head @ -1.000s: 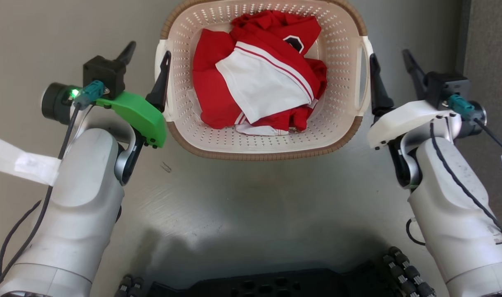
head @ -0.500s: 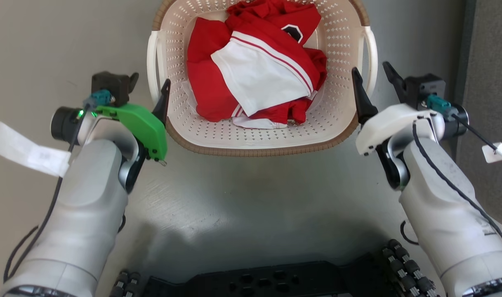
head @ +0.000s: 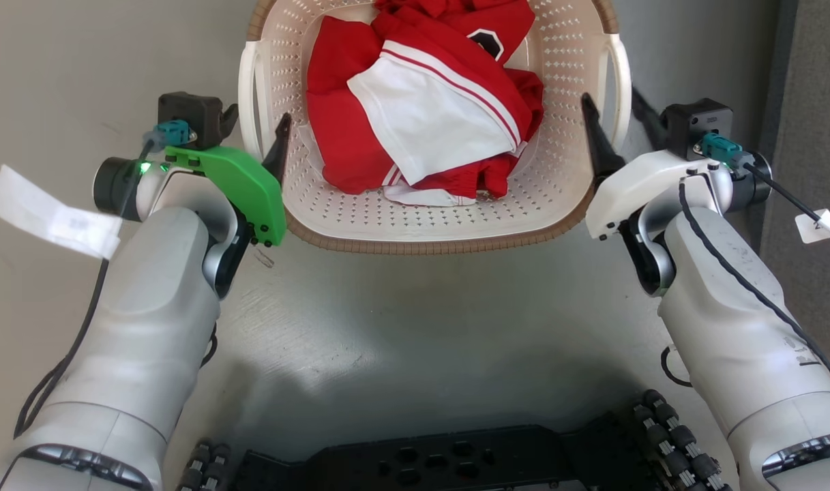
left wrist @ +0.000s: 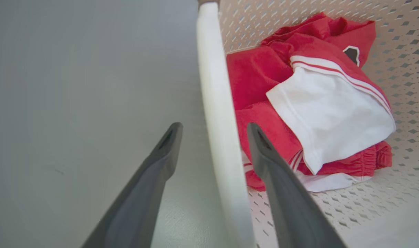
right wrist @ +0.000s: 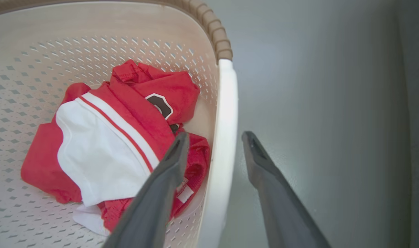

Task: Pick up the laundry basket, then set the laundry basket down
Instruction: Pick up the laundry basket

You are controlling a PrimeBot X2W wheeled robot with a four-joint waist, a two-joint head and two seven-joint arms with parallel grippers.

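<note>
The red and white clothes (head: 433, 110) are lying well below the laundry basket's rim (head: 436, 245), so they will come along and stay inside when I lift the laundry basket.
The laundry basket (head: 421, 245) is cream with small holes, a brown rim and white side handles, and it stands on the grey floor ahead of me. Red and white clothes (head: 421, 116) lie inside. My left gripper (head: 256, 126) is open astride the left handle (left wrist: 212, 69), one finger inside the basket and one outside. My right gripper (head: 616, 112) is open astride the right handle (right wrist: 224, 120) the same way. In the wrist views each handle runs through the gap of the left gripper (left wrist: 213, 127) and the right gripper (right wrist: 215, 135).
A dark grey panel (head: 817, 102) stands along the right edge. My black base (head: 442, 464) lies at the bottom of the head view. A white tag (head: 46, 215) hangs from the left arm's cable. Bare grey floor (head: 415, 327) lies between me and the basket.
Both grippers moved down, and each now has a handle between its fingers and its inner finger inside the basket. The head view has shifted a little.
</note>
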